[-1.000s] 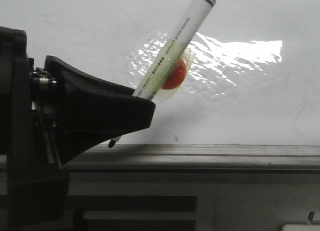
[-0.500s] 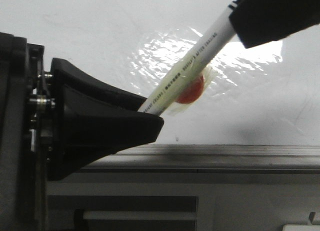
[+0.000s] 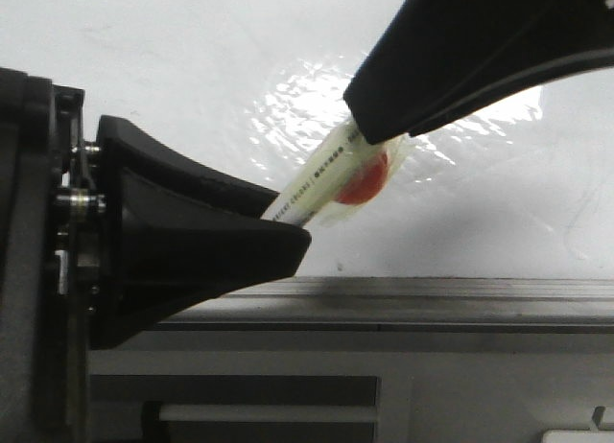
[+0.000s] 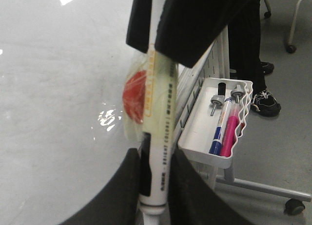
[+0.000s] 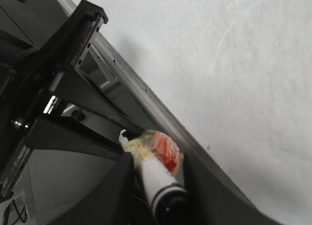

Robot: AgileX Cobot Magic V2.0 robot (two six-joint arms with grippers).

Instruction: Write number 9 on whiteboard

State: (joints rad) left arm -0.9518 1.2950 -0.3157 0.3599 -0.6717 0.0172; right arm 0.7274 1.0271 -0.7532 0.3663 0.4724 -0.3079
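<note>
The marker pen's writing end (image 3: pixel 288 210) is covered by my left gripper, so my right gripper should hold the pen's upper end (image 3: pixel 351 138) while my left gripper opens and moves away.
My left gripper (image 3: pixel 295 234) is shut on the lower barrel of a white marker pen (image 3: pixel 317 179), which leans up to the right in front of the whiteboard (image 3: pixel 192 59). A red ball (image 3: pixel 366 182) is taped to the pen's middle. My right gripper (image 3: pixel 369 127) has come down from the upper right, and its fingers stand on either side of the pen's capped end with a gap, so it looks open. The right wrist view shows the pen (image 5: pixel 156 178) between its fingers (image 5: pixel 122 186). No number 9 shows on the board.
A grey grooved ledge (image 3: pixel 432 299) runs along the board's lower edge, with a small dark speck (image 3: pixel 338 267) just above it. In the left wrist view, a white side tray (image 4: pixel 200 137) holds blue and pink markers. A person's legs and shoes (image 4: pixel 265 101) are behind it.
My right gripper has come in from the upper right and slid down over the pen's capped end. The pen has tilted further to the right. My left gripper has barely moved.
</note>
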